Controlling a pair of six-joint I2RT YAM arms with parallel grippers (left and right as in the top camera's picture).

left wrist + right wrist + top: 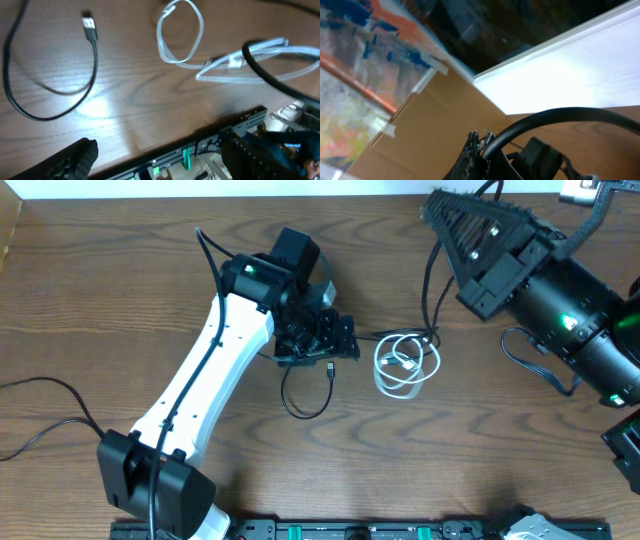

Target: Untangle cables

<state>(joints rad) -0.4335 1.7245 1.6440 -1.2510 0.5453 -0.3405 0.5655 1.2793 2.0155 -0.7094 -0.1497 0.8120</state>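
The white cable's end curls round (pixel 173 61) on itself, so its end loop (pixel 201 27) will stay round and curled when the robot lifts the bunched strands of cable.
The thin white cable (pixel 405 366) lies coiled in loose loops at the table's middle; the left wrist view shows the white cable (pixel 180 35) at top right. The thin black cable (pixel 304 402) forms a loop left of it, apart from the coil, its plug (pixel 89 27) lying free. My left gripper (pixel 320 340) hovers just behind the black loop, open, with nothing between its fingers (pixel 75 160). My right gripper (pixel 435 202) is raised at the far right, pointing away from the coil. Its fingertips (pixel 479 140) are pressed together and hold a black cable.
A thicker dark cord (pixel 272 77) crosses in front of the white loops in the left wrist view. This black cable (pixel 432 285) hangs from the right arm towards the coil. A black rail (pixel 360 530) runs along the table's near edge. An arm cord (pixel 45 415) trails at left.
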